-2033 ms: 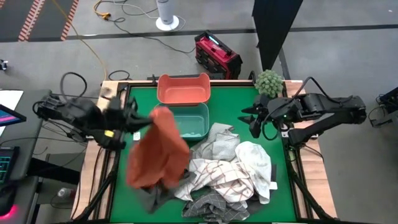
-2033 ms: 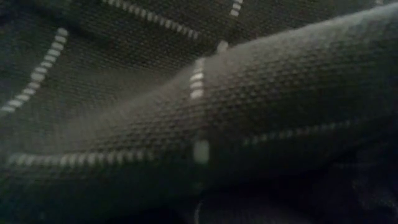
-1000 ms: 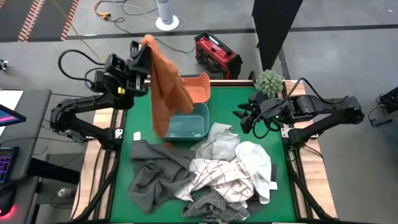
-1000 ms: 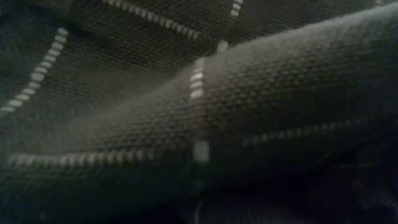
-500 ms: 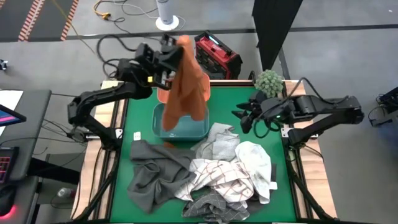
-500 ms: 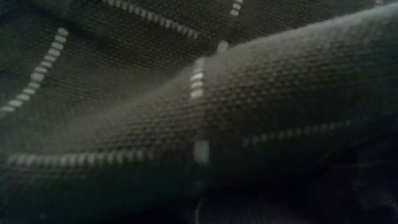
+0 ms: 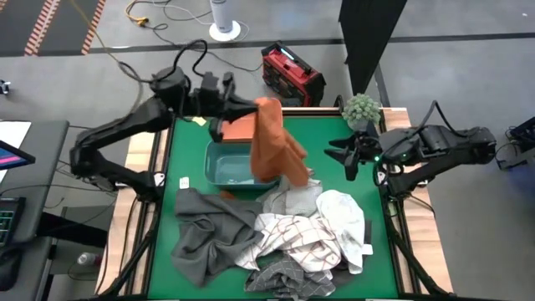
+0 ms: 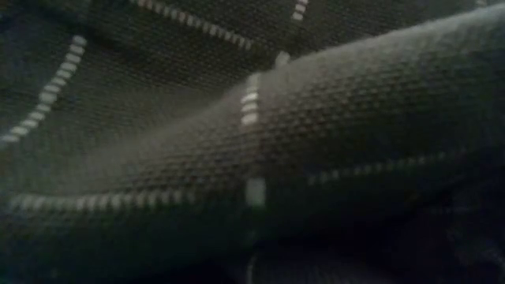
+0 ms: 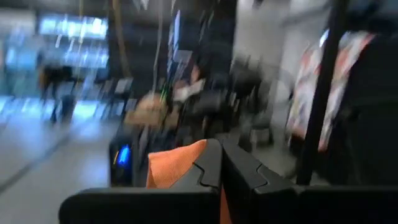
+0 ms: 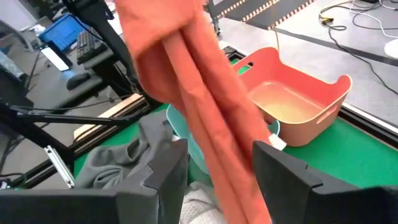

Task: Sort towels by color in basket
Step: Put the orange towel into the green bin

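Observation:
My left gripper should bring the towel back and lower it into the tub point(image 7: 237, 169), because the orange towel hangs point(image 7: 290, 170) past the teal tub's edge toward the pile.
My left gripper point(image 7: 249, 109) reaches over the far tubs from the left, shut on a rust-orange towel point(image 7: 272, 146). The towel hangs in long folds over the right side of the teal tub point(image 7: 224, 165). The salmon tub point(image 7: 236, 127) stands just behind the teal one, partly hidden. A pile of towels covers the near half of the table: dark grey point(image 7: 209, 238), white point(image 7: 344, 216) and checked point(image 7: 288, 234). My right gripper point(image 7: 347, 155) hovers open at the right, apart from the orange towel point(image 10: 186, 81), which shows beyond its fingers point(image 10: 168, 171). My left gripper pinches the orange towel's bunched top end point(image 7: 262, 104) between its two shut fingers point(image 9: 211, 168). The fingers lie about level and come from the table's left. The towel hangs slack below them. Whether its lower end point(image 7: 292, 171) touches the pile, I cannot tell.
A fuzzy green ball point(image 7: 361, 109) sits at the table's far right corner. A dark cloth with pale stitched lines point(image 8: 252, 158) fills the whole low view. A red case point(image 7: 292, 73) stands on the floor beyond the table. Bare green mat point(image 7: 188, 159) shows left of the teal tub.
My left gripper has swung from the table's left side toward the right, to above the tubs. It has tipped from upward to about level. The orange towel has swung along and now hangs farther right. My right gripper has drawn back a little toward the right edge.

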Controlling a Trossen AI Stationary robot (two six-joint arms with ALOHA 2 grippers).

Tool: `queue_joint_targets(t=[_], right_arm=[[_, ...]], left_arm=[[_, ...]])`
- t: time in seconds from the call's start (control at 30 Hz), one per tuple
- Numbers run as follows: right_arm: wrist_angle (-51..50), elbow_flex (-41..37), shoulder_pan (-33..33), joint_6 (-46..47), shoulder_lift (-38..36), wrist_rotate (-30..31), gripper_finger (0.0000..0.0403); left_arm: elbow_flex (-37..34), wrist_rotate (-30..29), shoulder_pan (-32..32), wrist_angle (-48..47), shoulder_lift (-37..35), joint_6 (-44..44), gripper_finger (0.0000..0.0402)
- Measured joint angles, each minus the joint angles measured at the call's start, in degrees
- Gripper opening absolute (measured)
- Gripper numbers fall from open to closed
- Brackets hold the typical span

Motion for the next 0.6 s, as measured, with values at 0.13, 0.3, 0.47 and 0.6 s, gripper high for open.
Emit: queue_joint_targets(t=[0.13, 0.3, 0.47, 0.6], right_arm=[[-0.2, 0.0, -0.1, 0.0, 0.5, 0.0, 0.0207], [-0.4, 0.0, -0.6, 0.0, 1.3, 0.0, 0.0207], [0.2, 0.0, -0.9, -0.1, 1.3, 0.0, 0.0207], [0.2, 0.0, -1.4, -0.1, 1.4, 0.0, 0.0207]], left_arm=[[0.0, -6.5, 0.0, -11.7, -6.5, 0.5, 0.0], [0.0, -17.6, 0.0, -19.8, -14.6, 0.1, 0.0], [0.0, -19.5, -0.3, -28.6, -17.5, -1.7, 0.0], [0.0, -24.9, -1.6, -30.0, -15.3, -0.4, 0.0]])
